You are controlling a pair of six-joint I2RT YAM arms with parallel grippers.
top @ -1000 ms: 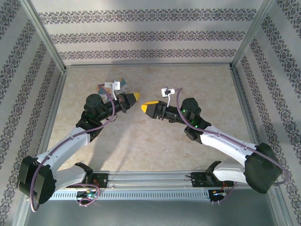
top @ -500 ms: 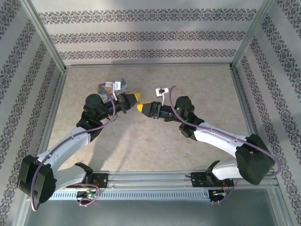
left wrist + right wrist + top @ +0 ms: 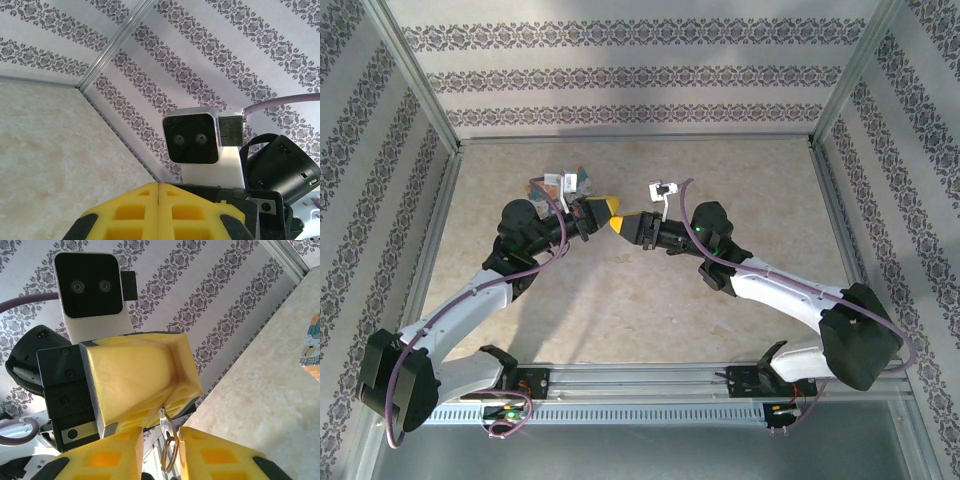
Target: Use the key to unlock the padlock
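My left gripper has the padlock's orange box behind it, so next my right gripper takes the key (image 3: 166, 426) to leave my left gripper free to bring the box closer.
My left gripper (image 3: 611, 207) hovers over the middle of the table, shut (image 3: 158, 184). In the right wrist view its yellow fingers (image 3: 150, 370) pinch the small silvery key (image 3: 165, 419), which sticks out with a wire ring (image 3: 170, 452) hanging from it. My right gripper (image 3: 619, 226) meets it tip to tip. Its jaws (image 3: 160, 435) stand a little apart on either side of the key, with a gap on the left side. The orange box (image 3: 311, 347) with a pale blue figure lies on the table at the right edge, also seen partly hidden behind the left wrist (image 3: 584, 179).
Patterned paper walls (image 3: 640, 80) and metal frame posts (image 3: 420, 80) enclose the beige table (image 3: 620, 300). The right wrist's camera block (image 3: 192, 137) faces the left wrist closely. Both arms' bases sit on the rail (image 3: 640, 385) at the near edge.
My right gripper has moved left to the left gripper's tip and its jaws have narrowed around the key. The left arm has stayed still.
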